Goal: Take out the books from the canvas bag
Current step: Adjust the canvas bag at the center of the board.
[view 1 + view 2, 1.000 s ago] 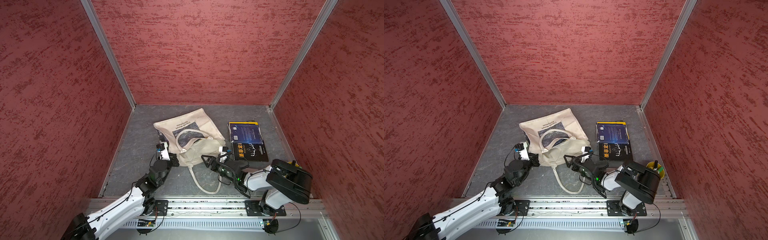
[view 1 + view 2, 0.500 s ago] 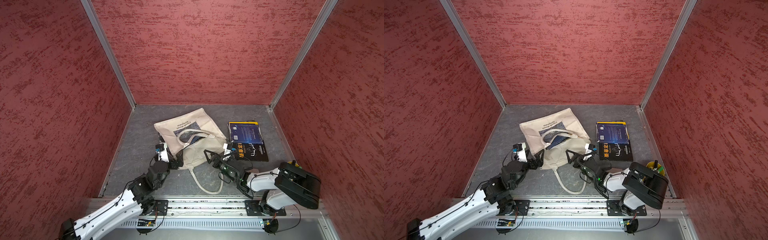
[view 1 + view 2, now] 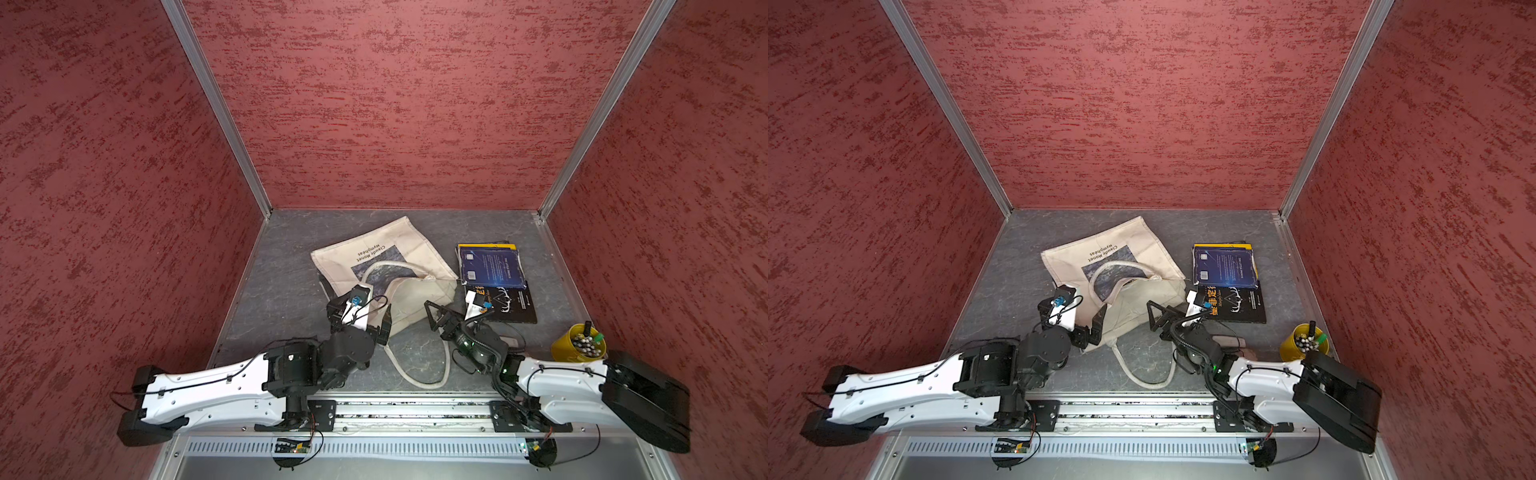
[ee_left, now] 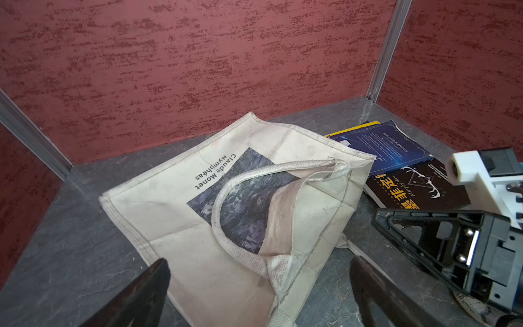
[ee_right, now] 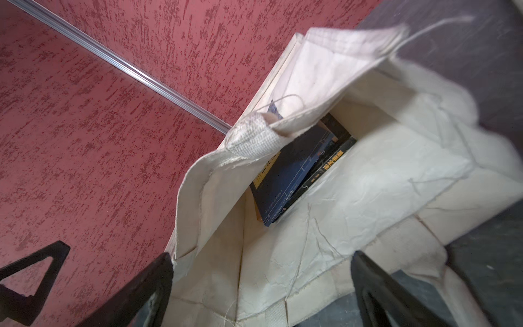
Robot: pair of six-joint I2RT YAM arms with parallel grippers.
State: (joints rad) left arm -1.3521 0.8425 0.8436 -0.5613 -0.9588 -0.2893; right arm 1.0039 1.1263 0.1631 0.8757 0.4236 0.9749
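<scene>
The canvas bag's upper rim (image 3: 394,284) is already curling back, so I expect the bag's opening to spread wider when I lift the upper rim, while the bag's lower layer (image 3: 416,299) stays flat.
The canvas bag (image 3: 376,259) (image 3: 1125,253) lies flat mid-floor, print side up, with its mouth toward the arms. In the right wrist view the bag's mouth (image 5: 325,226) gapes and shows a dark blue book (image 5: 291,175) and a black one with orange lettering (image 5: 325,170) inside. Outside, right of the bag, a dark blue book (image 3: 490,266) (image 4: 390,147) lies partly on a black book with orange lettering (image 3: 509,305) (image 4: 410,192), with a yellow edge (image 3: 486,246) beneath. My left gripper (image 3: 359,316) (image 4: 260,283) is open over the bag's near left corner. My right gripper (image 3: 453,311) (image 5: 263,283) is open at the mouth, holding nothing.
A yellow cup of pens (image 3: 577,347) (image 3: 1304,343) stands at the front right beside my right arm. One bag handle (image 3: 415,370) loops across the floor toward the front rail. Red walls close in the left, back and right sides.
My left gripper opened and let go of the bag's edge, and the bag's raised flap dropped flat. My right gripper opened fully. Both grippers rose and moved slightly to the right.
</scene>
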